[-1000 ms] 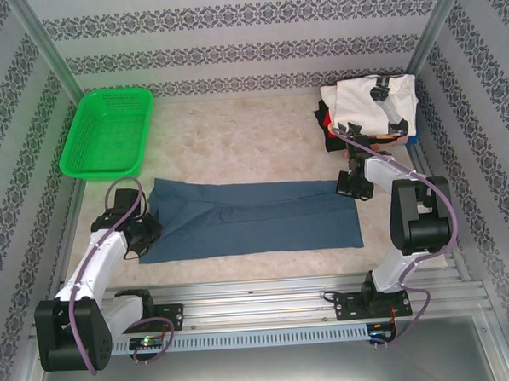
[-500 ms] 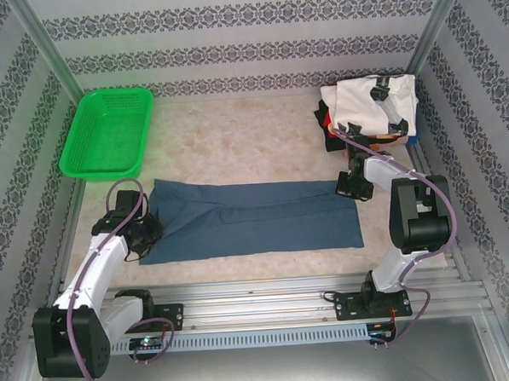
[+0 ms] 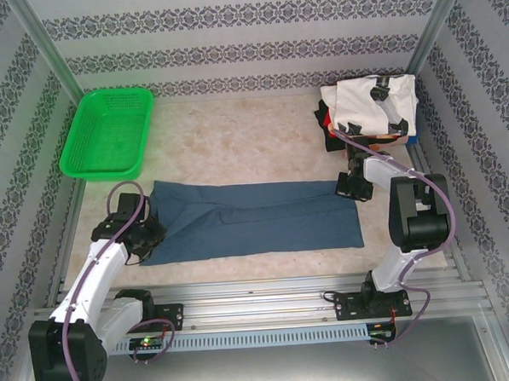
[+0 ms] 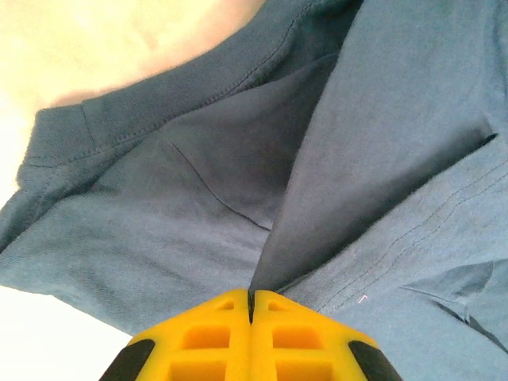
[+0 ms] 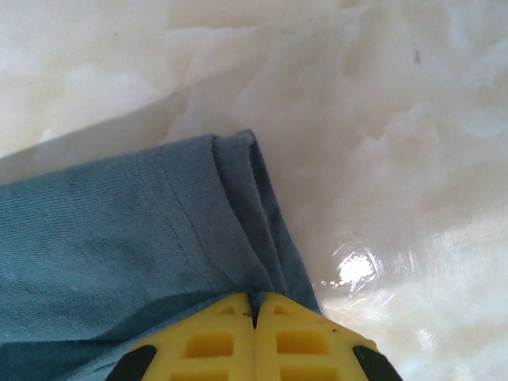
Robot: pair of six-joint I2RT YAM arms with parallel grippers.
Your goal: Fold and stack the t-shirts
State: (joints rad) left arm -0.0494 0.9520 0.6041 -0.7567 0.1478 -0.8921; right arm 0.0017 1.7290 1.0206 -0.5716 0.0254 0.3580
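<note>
The blue t-shirt is lying crosswise as a long band [image 3: 261, 228], so the robot's left gripper needs to swing the end [image 3: 183, 204] near the basket to the back before the next fold.
A dark slate-blue t-shirt [image 3: 256, 218] lies as a long flat band across the middle of the table. My left gripper [image 3: 144, 234] sits at its left end. In the left wrist view the left gripper [image 4: 251, 297] is shut, its yellow fingers [image 4: 202, 341] pinching a raised fold of the blue cloth [image 4: 190, 198]. My right gripper [image 3: 353, 186] is at the shirt's far right corner. Seen from the right wrist, this gripper [image 5: 254, 306] is shut on the doubled hem of the shirt [image 5: 119, 230]. A pile of folded t-shirts [image 3: 374, 106], white with black-and-orange print on top, sits at the back right.
A green mesh basket [image 3: 108, 132] stands at the back left. The pale marbled table top [image 3: 235, 140] stretches between basket and pile. Patterned walls close in three sides, and a metal rail [image 3: 269, 296] runs along the near edge.
The left arm's rear links have swung down and to the left while its gripper stays at the shirt's left end. The right arm and the shirt look unchanged.
</note>
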